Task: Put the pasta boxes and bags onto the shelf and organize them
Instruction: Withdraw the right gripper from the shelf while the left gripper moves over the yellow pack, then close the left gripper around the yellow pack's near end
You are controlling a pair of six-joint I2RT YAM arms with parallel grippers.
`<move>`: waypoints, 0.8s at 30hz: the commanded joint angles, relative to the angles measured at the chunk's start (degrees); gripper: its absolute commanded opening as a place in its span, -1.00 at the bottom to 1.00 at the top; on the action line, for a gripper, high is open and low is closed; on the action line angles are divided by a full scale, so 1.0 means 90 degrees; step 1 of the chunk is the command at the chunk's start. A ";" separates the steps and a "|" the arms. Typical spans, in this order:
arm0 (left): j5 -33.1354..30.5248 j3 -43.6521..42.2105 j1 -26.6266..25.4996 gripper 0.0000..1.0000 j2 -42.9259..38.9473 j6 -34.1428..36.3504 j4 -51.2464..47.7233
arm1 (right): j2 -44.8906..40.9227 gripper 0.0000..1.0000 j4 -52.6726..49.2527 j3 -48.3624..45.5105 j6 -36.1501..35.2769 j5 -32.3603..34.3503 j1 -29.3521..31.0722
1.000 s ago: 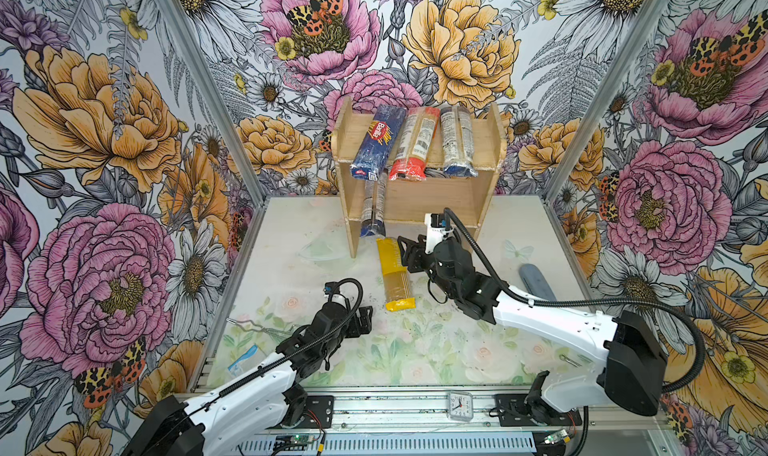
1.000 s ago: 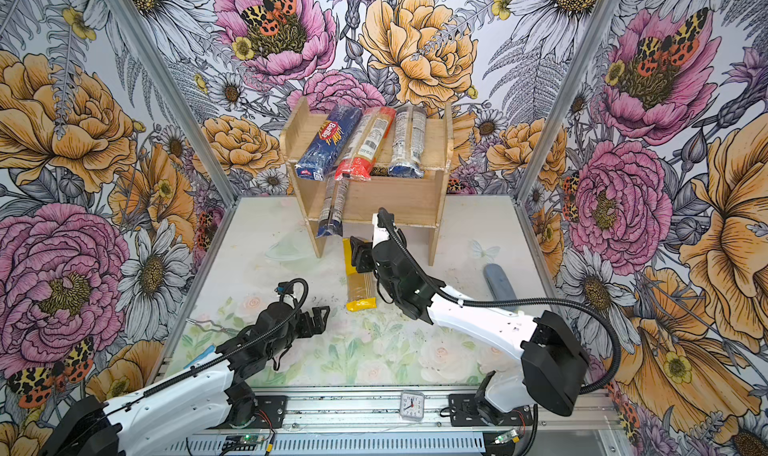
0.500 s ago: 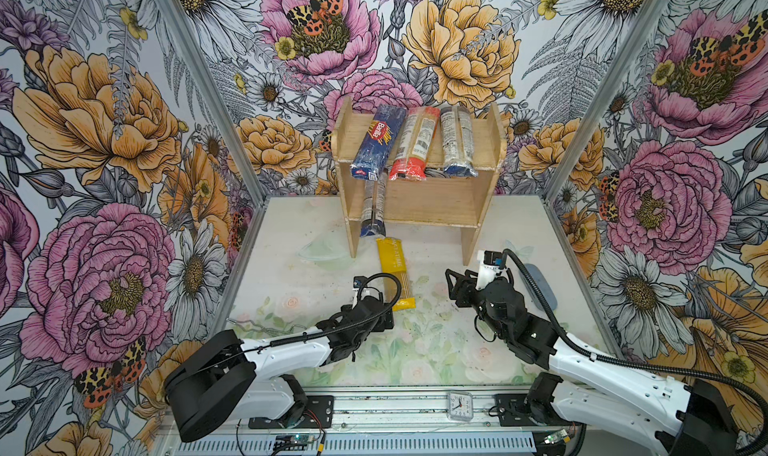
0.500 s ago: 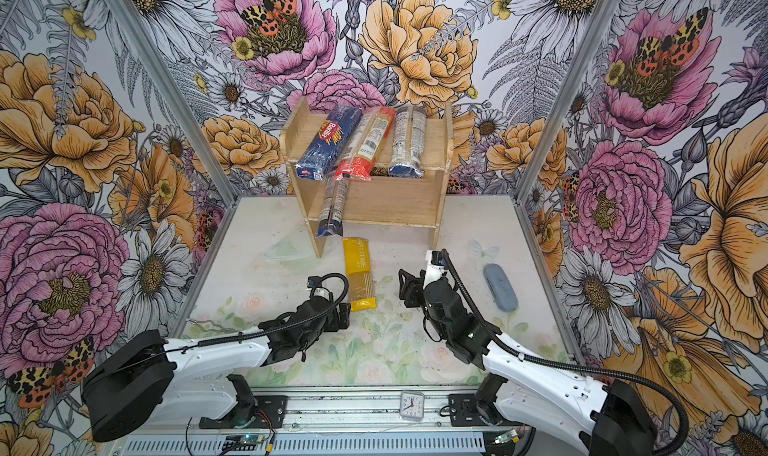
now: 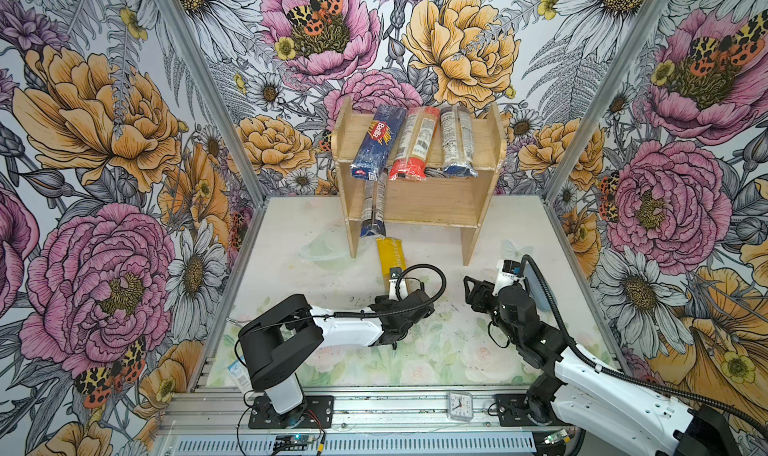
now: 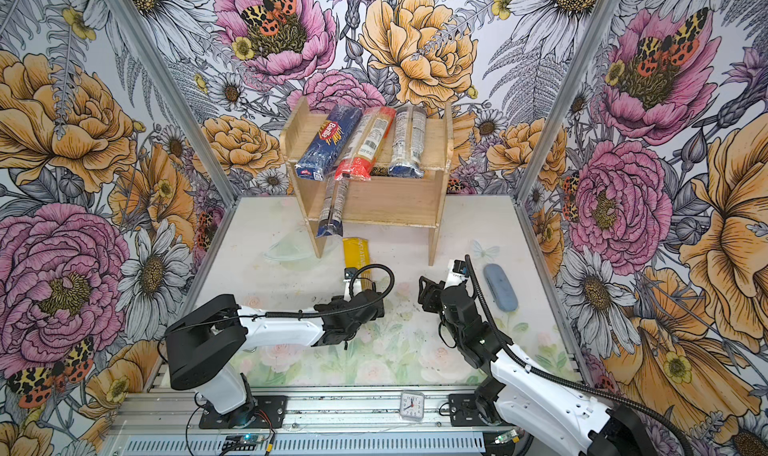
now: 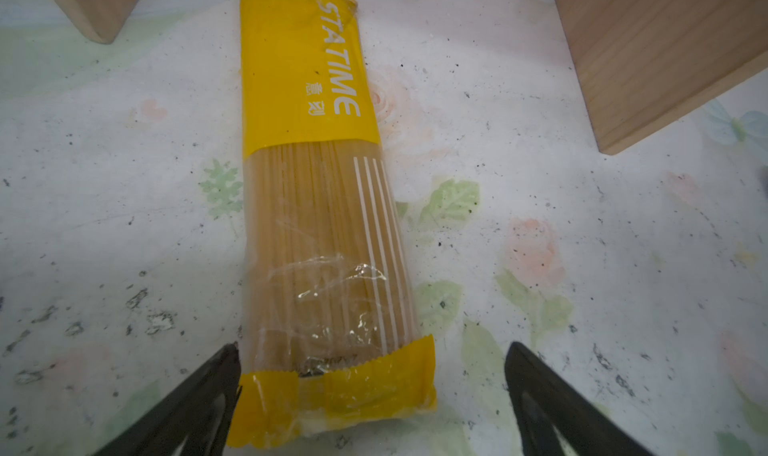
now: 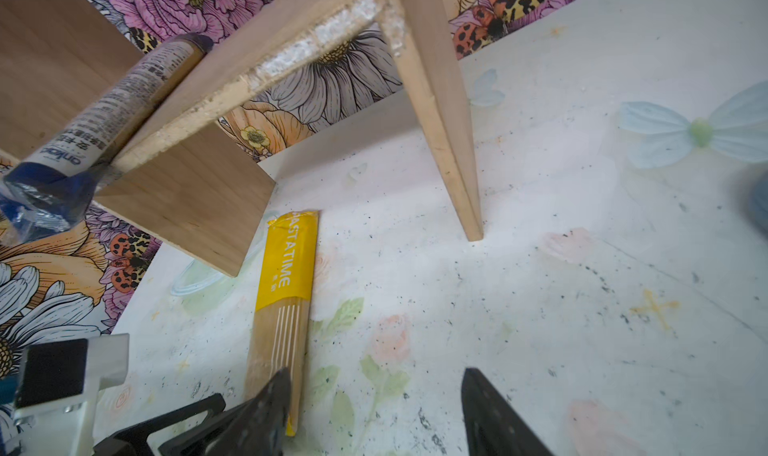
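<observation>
My left gripper has its open fingers on both sides of the yellow-ended bag's near end (image 7: 334, 396). It should continue to go down and close across the bag's long edges (image 7: 414, 336).
The yellow-ended bag (image 5: 390, 253) (image 6: 356, 255) lies flat on the table before the shelf (image 5: 428, 198) (image 6: 392, 202), its far end between the legs. My left gripper (image 7: 372, 346) (image 5: 400, 292) is open, and its fingers flank the bag's near end (image 7: 332, 391) without squeezing it. My right gripper (image 8: 376, 371) (image 5: 473, 294) (image 6: 428, 292) hangs open and empty to the right of the bag (image 8: 286, 283). On the top tier lie the blue Barilla box (image 5: 376, 142), a red-ended bag (image 5: 413, 146) and a dark-ended bag (image 5: 457, 142). A slim dark-ended bag (image 5: 372, 211) pokes out of the lower tier.
A grey-blue oval object (image 6: 500, 285) lies right of my right arm. A white-blue packet (image 5: 237, 371) sits at the table's front left corner, a small clock (image 5: 460, 406) on the front rail. A pale green print on the table shows by the shelf's left leg. Patterned walls enclose three sides.
My right gripper has drawn back from the yellow-ended bag to the right front. My left gripper has swung in from the front left to the bag's near end.
</observation>
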 commanded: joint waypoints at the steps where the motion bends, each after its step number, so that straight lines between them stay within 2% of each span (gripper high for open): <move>1: -0.0595 0.0278 -0.0045 0.98 0.0188 -0.0574 -0.0811 | -0.0061 0.32 -0.0046 -0.0146 0.0226 -0.0482 -0.0185; 13: -0.0494 0.0682 0.0007 0.98 0.1005 -0.0862 -0.1140 | -0.0320 0.32 -0.0046 -0.0395 0.0225 -0.0733 -0.0367; 24: -0.0655 0.0524 -0.0008 0.98 0.1089 -0.1053 -0.1415 | -0.0407 0.32 -0.0046 -0.0514 0.0403 -0.0509 -0.0377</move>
